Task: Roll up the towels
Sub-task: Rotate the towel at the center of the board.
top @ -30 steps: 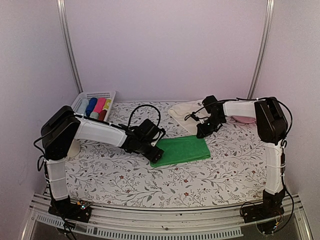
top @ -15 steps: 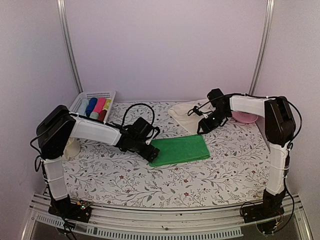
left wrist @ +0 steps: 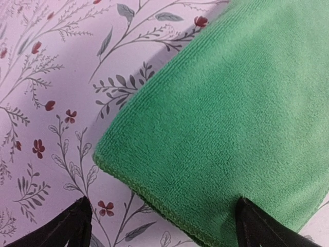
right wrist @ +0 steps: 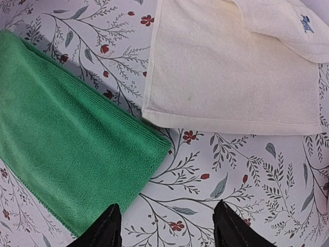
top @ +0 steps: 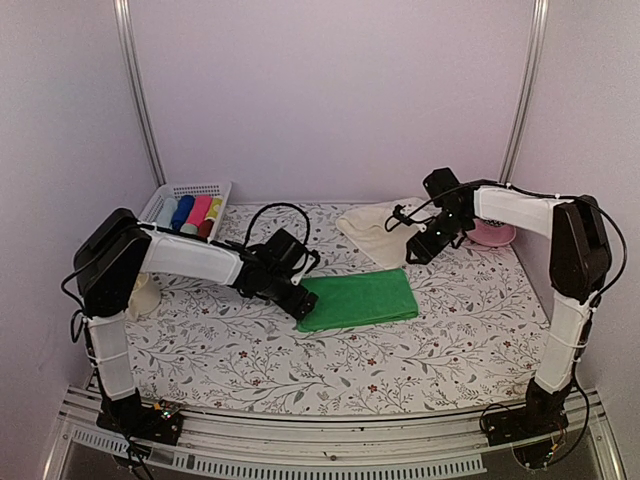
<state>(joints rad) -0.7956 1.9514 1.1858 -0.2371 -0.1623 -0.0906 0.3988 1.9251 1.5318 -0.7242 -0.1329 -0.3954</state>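
The green towel lies crosswise with its long side (top: 362, 325) toward me. My left gripper should turn it until a short end (top: 413, 296) faces me before I roll it.
The green towel (top: 360, 298) lies flat and folded in the middle of the floral table; it also shows in the wrist views (left wrist: 231, 113) (right wrist: 67, 149). The cream towel (top: 372, 228) lies loosely spread behind it, with a small dark mark (right wrist: 307, 23) on a folded-over flap. My left gripper (top: 302, 304) (left wrist: 164, 229) is open, low over the green towel's left edge, one fingertip over cloth and one over the table. My right gripper (top: 416, 254) (right wrist: 167, 229) is open and empty above bare table, between the green towel's far right corner and the cream towel (right wrist: 231, 77).
A white basket (top: 195, 186) of coloured rolls stands at the back left. A pink dish (top: 492, 236) sits at the back right behind the right arm. A pale object (top: 147, 296) stands by the left arm's elbow.
My right gripper has opened and pulled back and to the right, away from the green towel's far corner. The left gripper opened a little wider and slid slightly left at the towel's edge.
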